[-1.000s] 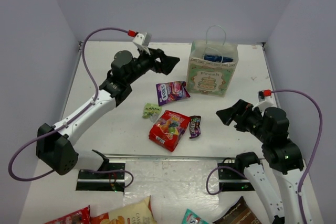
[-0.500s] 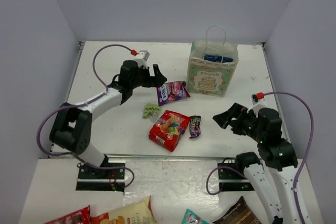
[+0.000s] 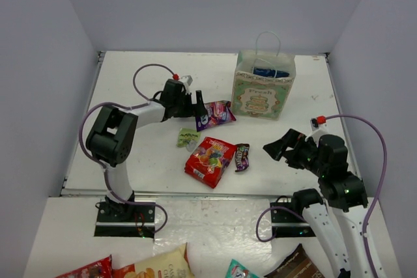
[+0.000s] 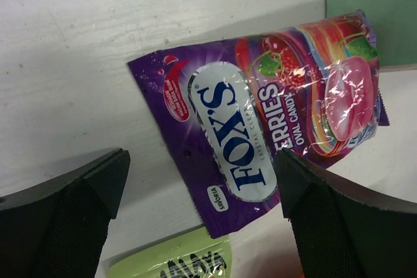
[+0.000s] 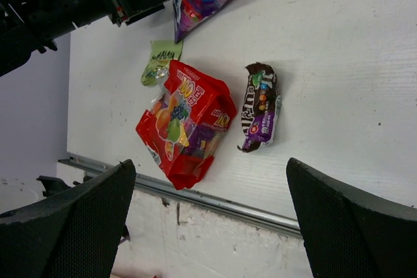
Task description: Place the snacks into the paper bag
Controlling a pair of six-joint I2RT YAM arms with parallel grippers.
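Observation:
I should keep moving my left gripper toward the white label and close it there, as the purple candy pack's near end is between its open fingers.
The paper bag stands upright at the back right, a blue chip bag inside it. The purple candy pack lies flat left of it. My left gripper is open, low over the pack's near end, one finger on each side. The tiny green packet, red candy bag and dark brown packet lie mid-table. My right gripper is open and empty, right of the brown packet. The silver foil packet is out of view.
Below the table's front rail lie other packets: a large yellow-orange chip bag, a red one, a teal one and a big dark brown pouch. Grey walls enclose the table on three sides.
My left arm has swung down and toward the front, bringing its gripper from above the table's back down to the purple candy pack. My right gripper shifted slightly left.

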